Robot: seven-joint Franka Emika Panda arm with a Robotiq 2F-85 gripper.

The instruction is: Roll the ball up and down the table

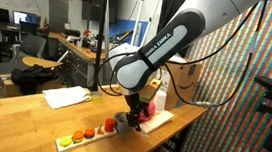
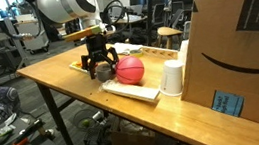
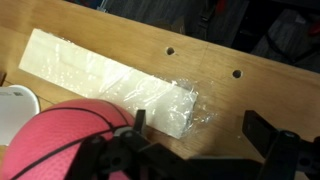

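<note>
The ball is up at the white board [image 2: 132, 89] that lies flat near the edge of the table. Next, my gripper turns back and rolls it toward the strip of coloured pieces [image 1: 86, 136].
A pink-red ball [image 2: 129, 70] rests beside a white plastic-wrapped board [image 2: 137, 90] on the wooden table [image 2: 82, 94]. In an exterior view it is partly hidden behind the arm [image 1: 144, 110]. In the wrist view the ball [image 3: 60, 140] fills the lower left, with the board [image 3: 110, 85] above it. My gripper [image 3: 200, 130] is open and empty, with one finger right beside the ball and the other well apart. It hangs low over the table next to the ball in both exterior views [image 1: 124, 120] [image 2: 100, 66].
A white cup [image 2: 173, 77] and a large cardboard box [image 2: 232, 49] stand beyond the ball. A strip of small coloured pieces [image 1: 85, 134] lies near the table edge, and a white sheet [image 1: 66, 96] further back. Two holes [image 3: 170, 49] mark the tabletop.
</note>
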